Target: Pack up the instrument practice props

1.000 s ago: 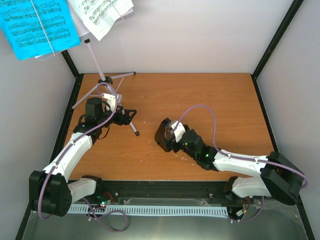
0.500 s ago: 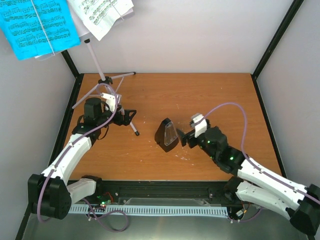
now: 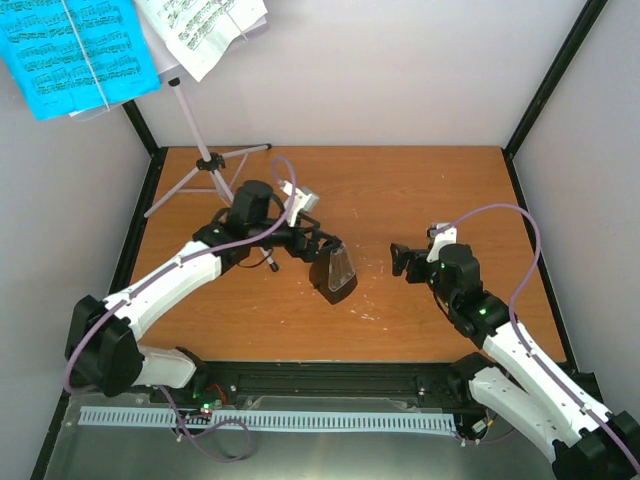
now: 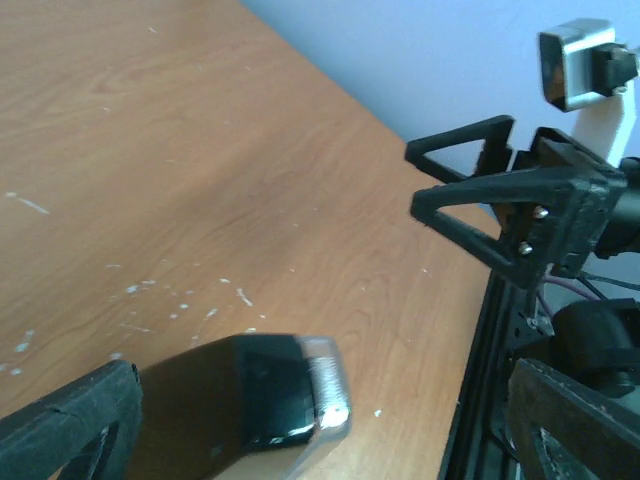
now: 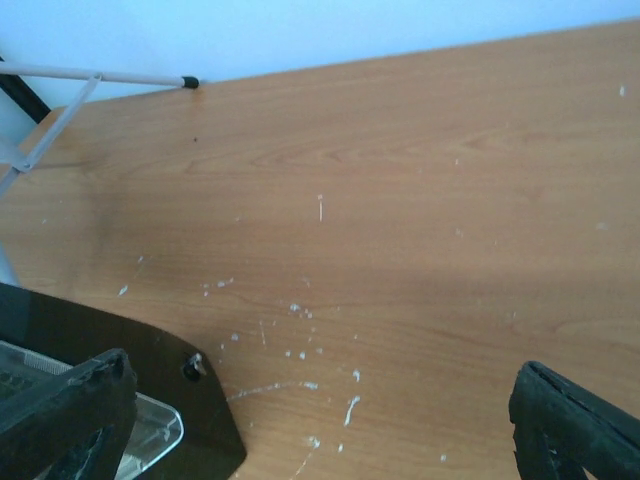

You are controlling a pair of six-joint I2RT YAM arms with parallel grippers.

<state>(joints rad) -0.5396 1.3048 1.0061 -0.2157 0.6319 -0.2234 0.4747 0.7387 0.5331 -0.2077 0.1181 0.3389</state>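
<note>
The metronome [image 3: 335,280] is standing next to my left gripper and away from my right gripper, so next my left gripper grabs its top [image 4: 275,385], then turns it and moves it toward my right gripper.
The black pyramid metronome [image 3: 335,272] with its clear cover stands upright mid-table. My left gripper [image 3: 322,247] is open at its top. In the left wrist view the metronome [image 4: 240,405] sits between the spread fingers, nearer the left finger [image 4: 70,425], untouched. My right gripper [image 3: 404,260] is open, empty, and apart from the metronome on its right; the metronome [image 5: 120,385] shows at the lower left of the right wrist view. The silver music stand [image 3: 205,162] stands at the back left. Blue music sheets [image 3: 75,50] and white ones [image 3: 205,28] hang on its top.
A stand leg [image 5: 100,75] reaches along the back wall. The right gripper [image 4: 412,178] shows in the left wrist view beside the black rail [image 4: 490,400] at the table's near edge. Grey walls and black corner posts [image 3: 555,75] enclose the wooden table [image 3: 420,190].
My right gripper opened, let go of the metronome and drew back to the right. My left arm swung right from the stand's legs to the metronome, and its gripper opened fully.
</note>
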